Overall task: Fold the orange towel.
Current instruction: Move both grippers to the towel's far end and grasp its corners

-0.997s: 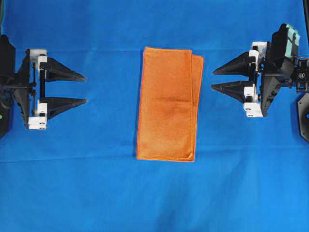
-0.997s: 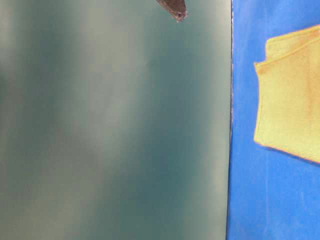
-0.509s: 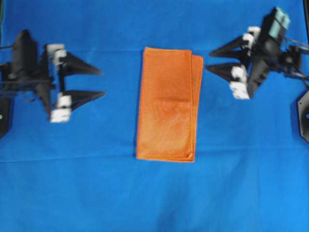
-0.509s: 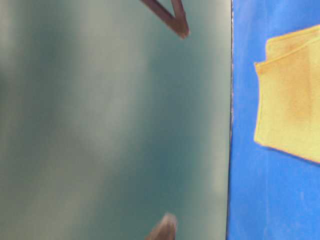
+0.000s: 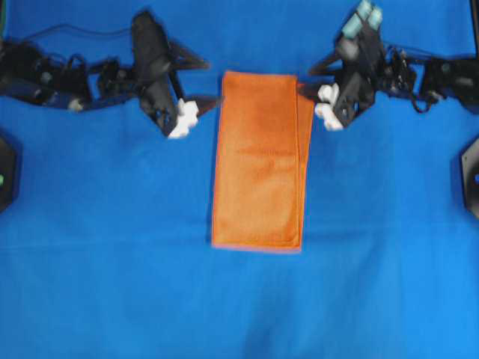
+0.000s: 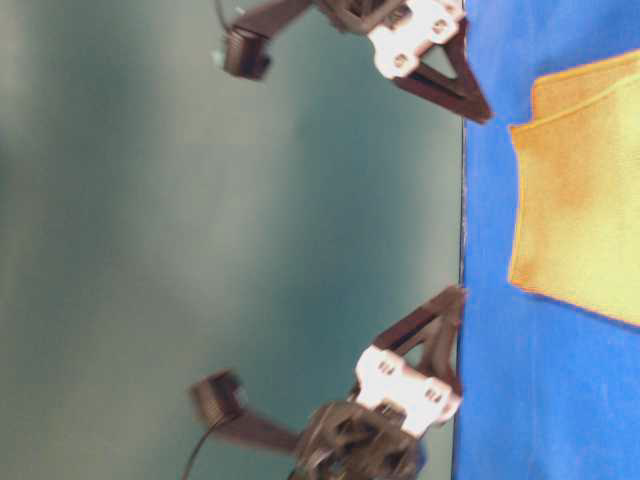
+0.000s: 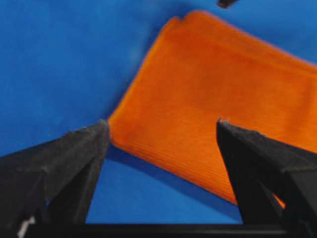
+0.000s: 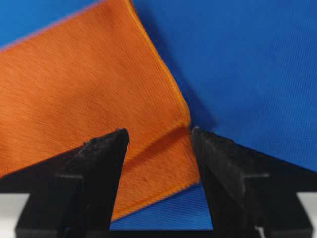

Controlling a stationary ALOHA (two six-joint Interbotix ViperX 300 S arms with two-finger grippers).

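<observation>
My right gripper keeps moving in at the orange towel's far corner, with its open fingers on either side of the two-layer edge, until it closes on both layers.
The orange towel lies flat in the middle, folded into a tall rectangle, with a lower layer showing along its right side. My left gripper is open at the towel's far left corner. In the left wrist view the towel corner lies between the spread fingers. My right gripper is open at the far right corner. In the right wrist view it straddles the two-layer corner of the towel. Neither holds the cloth. The table-level view shows the towel, right gripper and left gripper.
A blue cloth covers the whole table. Black arm bases sit at the left edge and the right edge. The table's edge shows in the table-level view against a blurred grey-green background.
Both arms have swung in from the table's sides to the towel's far corners. The grippers stay open. The towel has not moved.
</observation>
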